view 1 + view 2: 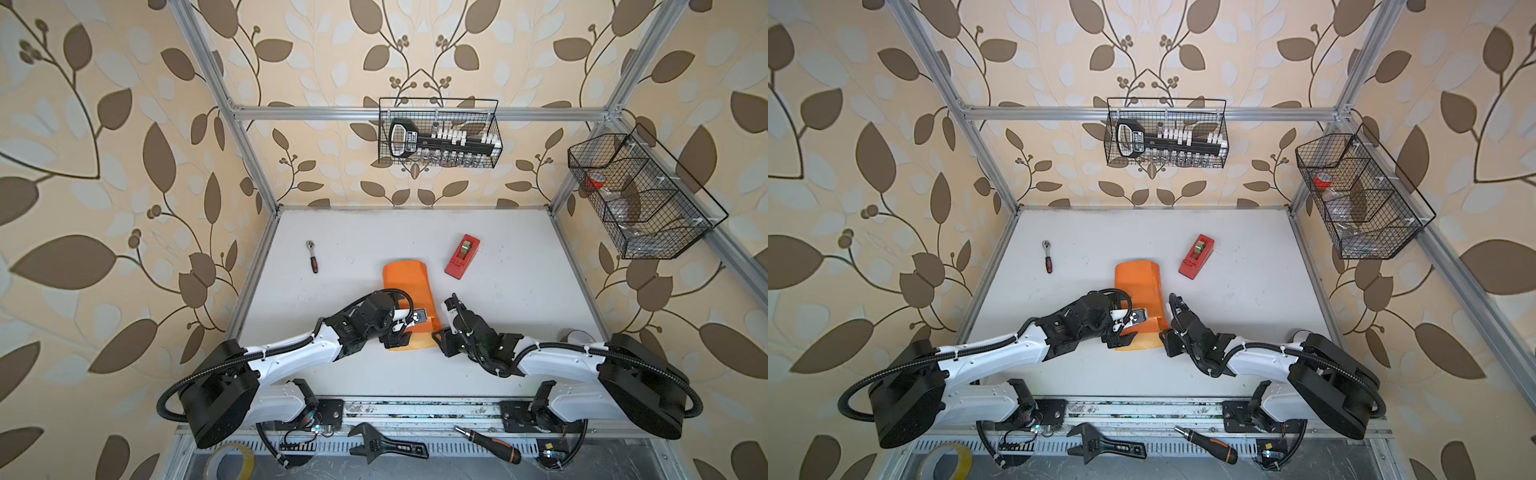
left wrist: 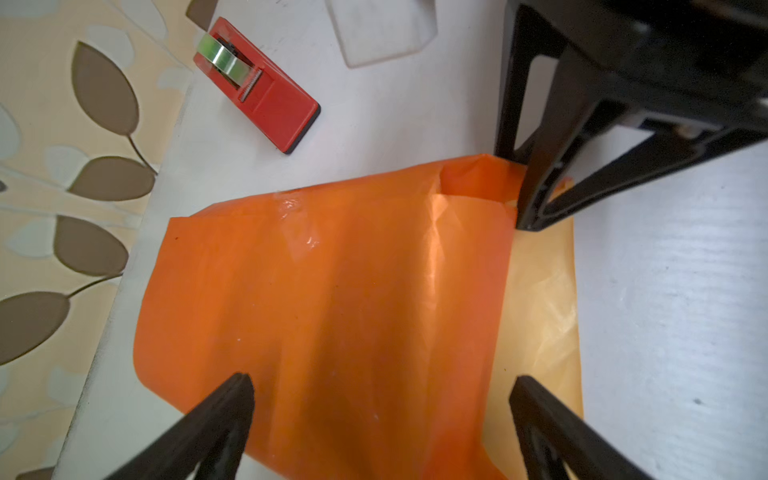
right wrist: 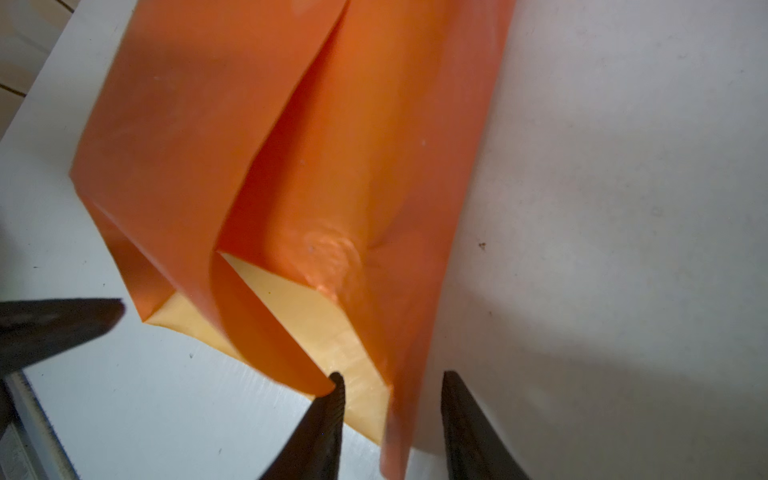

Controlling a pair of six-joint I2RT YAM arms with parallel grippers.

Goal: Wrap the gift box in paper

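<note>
Next, I bring my left gripper across and press the paper's near end point(image 2: 472, 288) down, since the loose orange flap point(image 3: 260, 320) gapes at the near corner by my right gripper.
The paper point(image 1: 405, 278) point(image 1: 1138, 278) lies mid-table, folded into a long hump with its orange face out; its yellow face point(image 2: 540, 291) shows at the near end. The gift box is hidden. My left gripper point(image 1: 409, 328) point(image 2: 384, 386) is open wide just above the paper's near end, nothing between its fingers. My right gripper point(image 1: 442, 318) point(image 3: 392, 380) stands at the paper's near right corner. Its jaws are partly apart, and a loose orange flap point(image 3: 399, 415) hangs between them without being pinched. One fingertip point(image 3: 336, 382) touches the fold's edge.
A red tape dispenser point(image 1: 462, 256) point(image 2: 257, 87) sits beyond the paper to the right, and a small ratchet point(image 1: 312, 256) lies far left. Wire baskets point(image 1: 440, 133) hang on the back and right walls. A wrench point(image 1: 386, 449), a screwdriver point(image 1: 488, 444) and a tape roll point(image 1: 230, 461) lie at the front rail.
</note>
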